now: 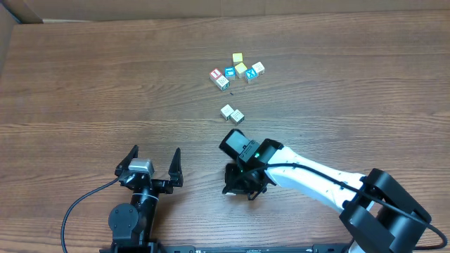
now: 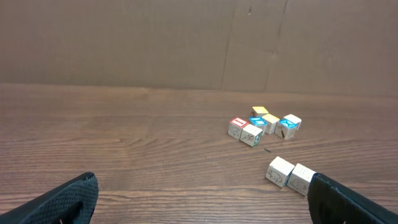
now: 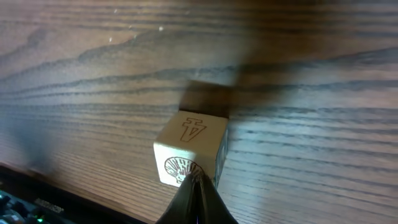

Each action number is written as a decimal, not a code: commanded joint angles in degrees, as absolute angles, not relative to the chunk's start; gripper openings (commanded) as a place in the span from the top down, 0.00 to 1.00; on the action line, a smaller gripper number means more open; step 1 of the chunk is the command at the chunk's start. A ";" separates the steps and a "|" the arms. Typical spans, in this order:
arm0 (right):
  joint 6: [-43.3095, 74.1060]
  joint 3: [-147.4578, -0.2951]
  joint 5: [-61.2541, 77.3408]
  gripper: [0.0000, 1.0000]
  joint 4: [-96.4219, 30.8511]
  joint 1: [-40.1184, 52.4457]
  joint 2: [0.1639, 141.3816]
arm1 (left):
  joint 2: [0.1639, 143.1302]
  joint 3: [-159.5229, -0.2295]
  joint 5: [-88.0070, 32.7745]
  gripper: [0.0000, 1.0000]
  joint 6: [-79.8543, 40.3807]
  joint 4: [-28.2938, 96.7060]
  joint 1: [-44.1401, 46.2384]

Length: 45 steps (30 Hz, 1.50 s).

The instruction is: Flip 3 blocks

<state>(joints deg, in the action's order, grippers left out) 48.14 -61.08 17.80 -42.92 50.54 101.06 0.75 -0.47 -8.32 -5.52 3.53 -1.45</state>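
Observation:
Next, my right gripper backs away to the block's side edge (image 3: 221, 157) and tips the block over, because my shut fingers lie over the pale block's shell side (image 3: 176, 166).
A pale block (image 3: 189, 144), with an outlined number 4 on top and a shell print on its near face, stands on the wood close under my right gripper (image 3: 198, 179). That gripper is shut, its joined tips touching the block's near face without holding it. In the overhead view my right gripper (image 1: 243, 183) points down near the table's front and hides this block. Two more pale blocks (image 1: 227, 111) (image 1: 237, 116) sit side by side further back, and they also show as pale blocks (image 2: 280, 170) (image 2: 301, 177) in the left wrist view. My left gripper (image 1: 155, 153) (image 2: 205, 211) stands wide open with nothing between its fingers.
A cluster of cubes lies at the back: a red-printed cube (image 1: 216, 74), blue-printed cubes (image 1: 229, 72) (image 1: 251, 76), yellow cubes (image 1: 238, 58) (image 1: 241, 68) and a pale one (image 1: 258, 68). A cardboard wall (image 2: 186, 37) rises behind the table.

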 commanded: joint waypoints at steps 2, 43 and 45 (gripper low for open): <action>49.12 -60.16 16.05 0.96 -44.16 46.63 102.19 | 0.34 -0.27 -8.38 0.00 -4.23 3.64 -0.99; 46.37 -56.93 22.33 0.96 -38.87 44.91 102.26 | 0.34 -0.27 -8.38 0.00 -4.25 3.64 -0.99; 46.50 -56.23 22.85 0.96 -37.91 44.45 102.26 | 0.34 -0.27 -8.38 0.00 -4.25 3.64 -0.99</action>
<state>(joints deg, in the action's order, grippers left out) 44.99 -57.60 23.70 -38.85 44.71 101.86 0.75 -0.47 -8.32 -5.52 3.53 -1.45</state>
